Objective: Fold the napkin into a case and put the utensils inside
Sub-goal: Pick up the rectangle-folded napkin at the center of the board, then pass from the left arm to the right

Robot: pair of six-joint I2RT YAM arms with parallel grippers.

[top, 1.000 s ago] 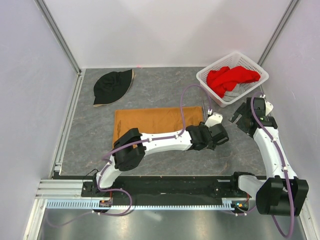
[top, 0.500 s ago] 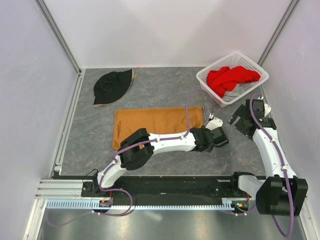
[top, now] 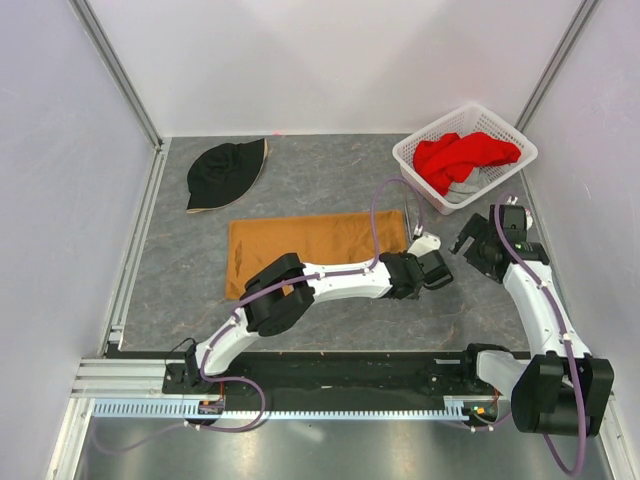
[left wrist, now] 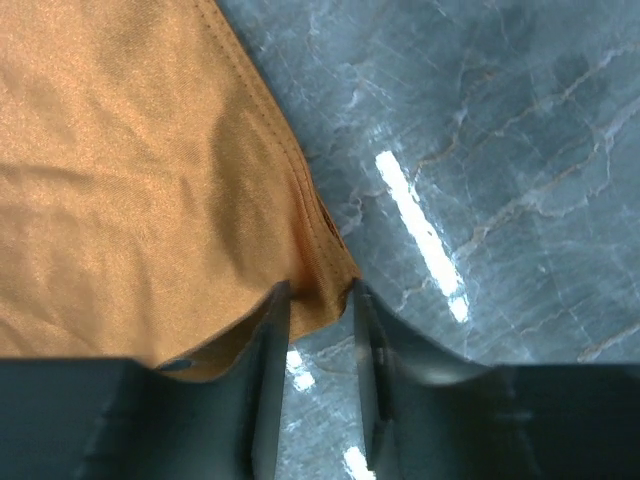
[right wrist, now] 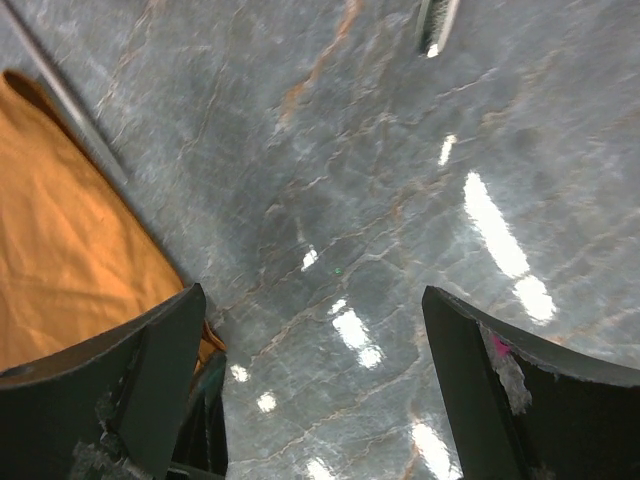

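The napkin's end (top: 390, 236) gapes at its far corner (right wrist: 32, 92). I should expect the doubled cloth to fold over limply when I carry it across.
The napkin (top: 315, 243) lies as a flat orange-brown oblong on the table's middle. My left gripper (top: 424, 263) is at its near right corner. In the left wrist view the narrow jaws are shut on that corner of the napkin (left wrist: 318, 292), which bunches between the fingers (left wrist: 268, 350). My right gripper (top: 468, 240) is open and empty above bare table just right of the napkin. The right wrist view shows its gripper (right wrist: 315, 345), the napkin's edge (right wrist: 70, 240), a thin grey knife-like piece (right wrist: 70, 105) along that edge, and a silver utensil's end (right wrist: 436, 22) at the top.
A white basket (top: 412, 158) with a red cloth (top: 462, 152) stands at the back right. A black hat (top: 225, 172) lies at the back left. A metal rail (top: 135, 250) runs along the table's left side.
My left gripper has drawn back a little left onto the napkin's near right corner. My right gripper has moved left, closer to the napkin. The napkin lies as before.
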